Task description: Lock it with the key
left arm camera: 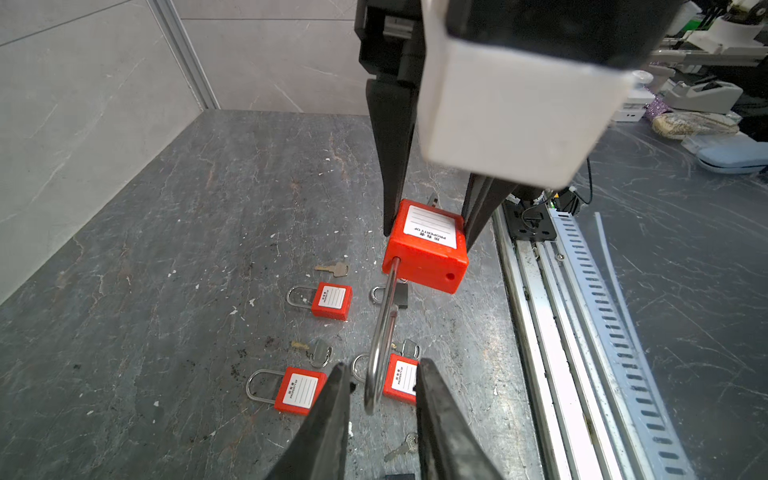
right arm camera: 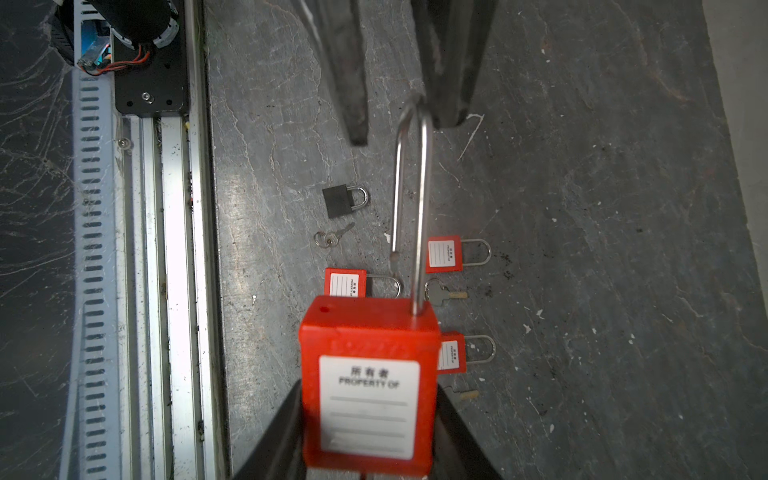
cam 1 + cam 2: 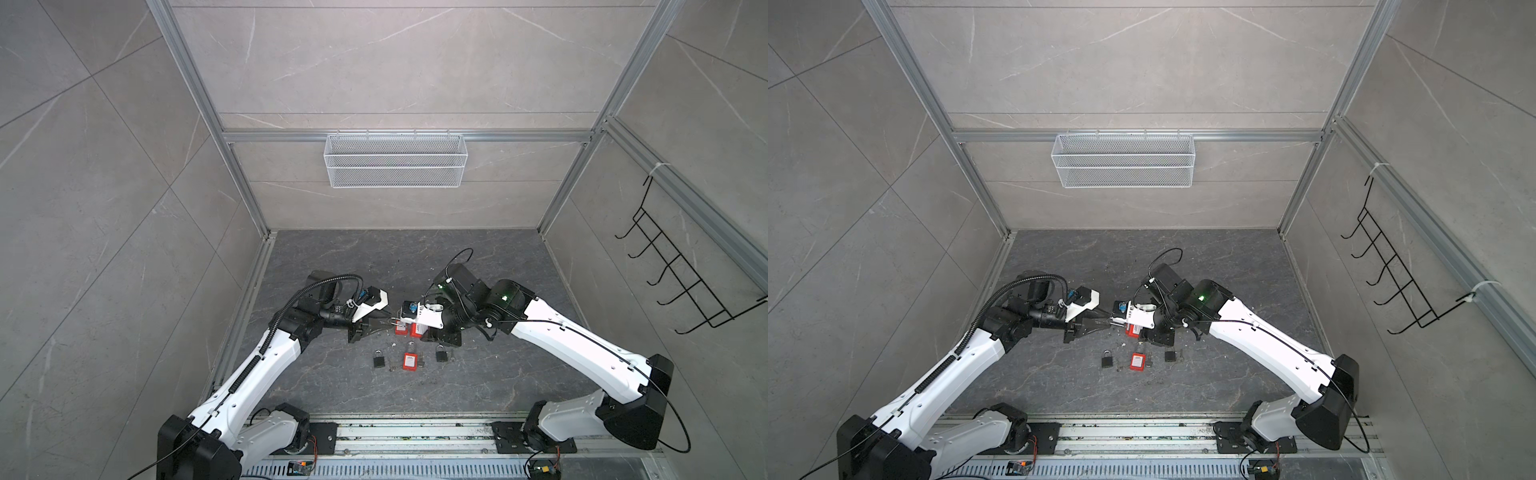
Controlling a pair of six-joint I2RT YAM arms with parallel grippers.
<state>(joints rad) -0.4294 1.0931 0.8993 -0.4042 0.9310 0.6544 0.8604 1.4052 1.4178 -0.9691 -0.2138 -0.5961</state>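
Observation:
The free leg is away from its hole, so the robot's left gripper should pinch the shackle while the right gripper takes a new hold of the body across its label to line them up.
My right gripper is shut on the body of a red padlock with a white label, held above the floor. Its long steel shackle is open, with one leg out of the body. The shackle points at my left gripper, which is open. The shackle's bend lies between that gripper's fingers, with a small gap on each side. A small metal piece that may be the key sticks out of the lock's underside. In both top views the two grippers meet at mid-floor.
Small red padlocks and black ones lie on the dark floor below, with loose keys among them. A white wire basket hangs on the back wall. A black hook rack is on the right wall.

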